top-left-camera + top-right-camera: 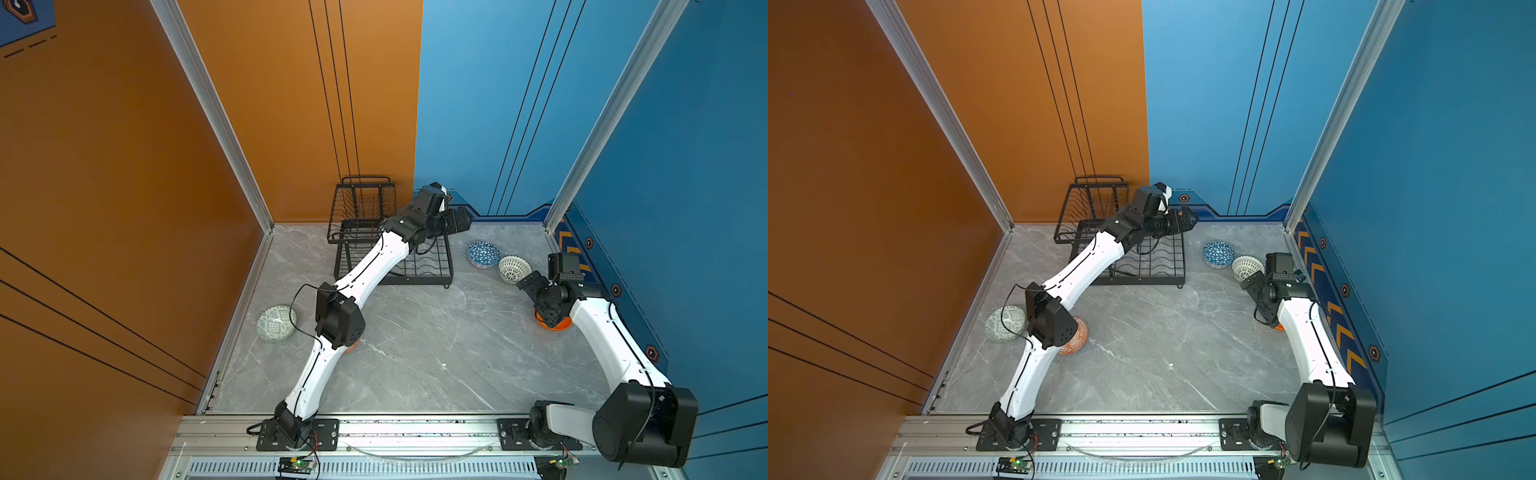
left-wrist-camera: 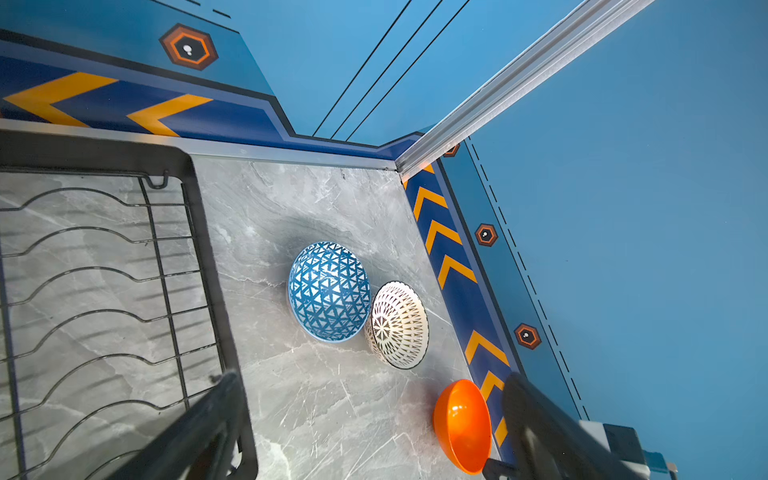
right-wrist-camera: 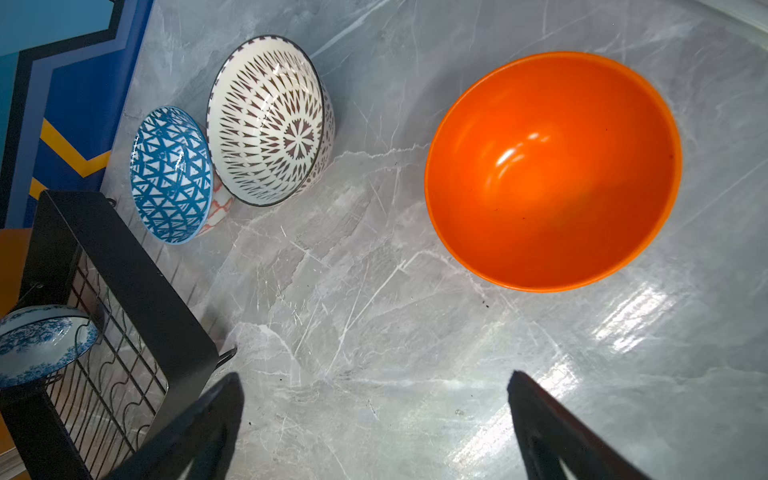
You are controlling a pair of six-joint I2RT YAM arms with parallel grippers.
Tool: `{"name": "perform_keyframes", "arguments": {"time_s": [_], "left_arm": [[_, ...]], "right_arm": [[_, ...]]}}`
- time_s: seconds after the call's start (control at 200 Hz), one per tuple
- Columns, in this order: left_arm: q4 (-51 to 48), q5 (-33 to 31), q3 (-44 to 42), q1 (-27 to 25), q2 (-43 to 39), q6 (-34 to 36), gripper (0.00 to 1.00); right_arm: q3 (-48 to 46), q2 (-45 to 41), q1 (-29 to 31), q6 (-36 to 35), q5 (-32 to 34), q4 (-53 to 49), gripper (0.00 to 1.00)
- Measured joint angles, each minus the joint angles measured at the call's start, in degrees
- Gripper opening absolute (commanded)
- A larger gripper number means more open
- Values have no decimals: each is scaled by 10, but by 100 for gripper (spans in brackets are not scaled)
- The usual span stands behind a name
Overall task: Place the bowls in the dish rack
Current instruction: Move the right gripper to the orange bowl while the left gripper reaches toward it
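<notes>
A gap (image 3: pixel 379 164) separates the plain orange bowl from the white lattice bowl, so the robot's right gripper keeps going down until its fingers straddle the plain orange bowl's rim (image 3: pixel 432 214).
The black wire dish rack (image 1: pixel 432 274) (image 1: pixel 1167 270) stands at the back middle. A blue-white floral bowl (image 3: pixel 37 345) sits in it. To its right lie a blue-white triangle bowl (image 1: pixel 483 254) (image 2: pixel 328 291) and a white lattice bowl (image 1: pixel 514 269) (image 2: pixel 399 324), touching. The plain orange bowl (image 3: pixel 552 170) (image 1: pixel 555 325) sits near the right wall, partly under my right arm. My left gripper (image 1: pixel 467 222) (image 2: pixel 371 378) hangs open and empty above the rack's far right corner. My right gripper (image 1: pixel 521 284) (image 3: pixel 376 374) is open and empty, low beside the lattice bowl.
A pale green patterned bowl (image 1: pixel 276 323) (image 1: pixel 1005 324) lies right side up by the left wall. An orange-white geometric bowl (image 1: pixel 1077 336) sits partly under my left elbow. Blue walls close in the back and right.
</notes>
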Motion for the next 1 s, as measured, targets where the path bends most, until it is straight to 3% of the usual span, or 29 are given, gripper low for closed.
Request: {"name": "perform_keyframes", "arguments": {"time_s": [0.15, 0.385, 0.515, 0.846, 1.001], "left_arm": [[0, 3, 3, -2, 14, -8, 98], [-1, 16, 2, -5, 23, -21, 98], [-5, 24, 2, -14, 23, -8, 98], [-24, 43, -7, -55, 23, 42, 98], [-40, 49, -17, -68, 23, 66, 98]], "right_arm": [[48, 27, -16, -42, 3, -41, 100], [129, 155, -51, -115, 7, -96, 100], [143, 200, -66, -141, 7, -115, 92], [143, 264, -89, -189, 2, -121, 82], [144, 280, -89, -205, 2, -120, 70]]}}
